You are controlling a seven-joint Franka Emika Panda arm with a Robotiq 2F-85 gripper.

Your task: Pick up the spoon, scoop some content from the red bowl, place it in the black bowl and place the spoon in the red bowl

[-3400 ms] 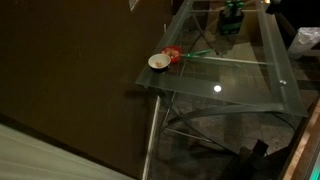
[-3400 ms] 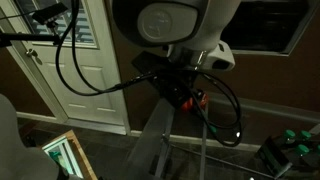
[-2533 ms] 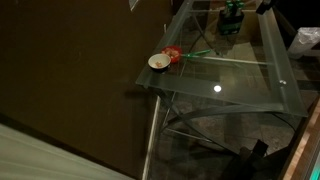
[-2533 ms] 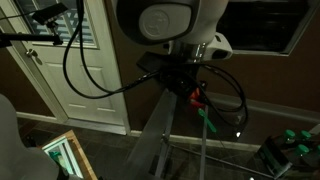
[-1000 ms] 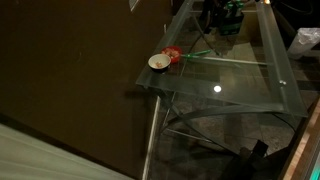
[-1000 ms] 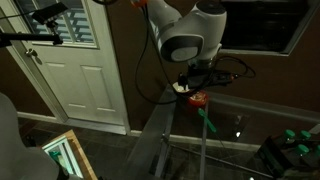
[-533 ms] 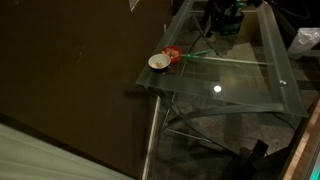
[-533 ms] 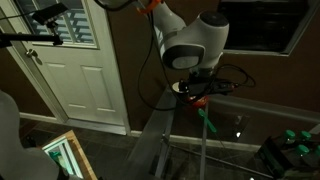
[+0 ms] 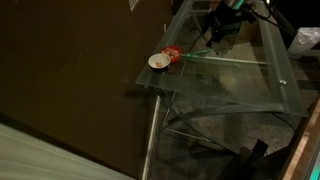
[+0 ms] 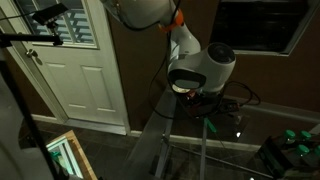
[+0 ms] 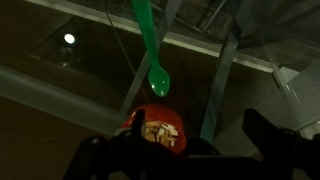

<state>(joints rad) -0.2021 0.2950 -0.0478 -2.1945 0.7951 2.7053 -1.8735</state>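
I can see the spoon's green handle (image 11: 147, 30) beyond the gap between my open fingers, so I move my gripper away from the red bowl and lower it until both fingers are on either side of the handle (image 9: 198, 54), and close it there.
The red bowl (image 9: 172, 54) stands near the glass table's corner, touching the black bowl (image 9: 158, 62), which shows a cream inside. The spoon (image 9: 200, 53) with a green handle lies flat on the glass beside the red bowl. In the wrist view its green scoop (image 11: 159, 79) ends just short of the red bowl (image 11: 150, 125), which holds pale flakes. My gripper (image 9: 221, 30) hovers over the glass, short of the spoon's handle, open and empty. In the wrist view the gripper (image 11: 195, 125) has dark fingers (image 11: 268, 135) either side of the red bowl's edge. The black bowl is out of the wrist view.
The glass table (image 9: 240, 85) has metal cross-braces beneath and a bright light reflection (image 9: 216, 89). A white object (image 9: 306, 38) sits beyond its far side. A white door (image 10: 85, 70) and a framed panel (image 10: 62, 155) on the floor lie past the table's end.
The arm has swung in over the table and come down toward the spoon's handle. The bowls and spoon have not moved. The jaws stayed open.
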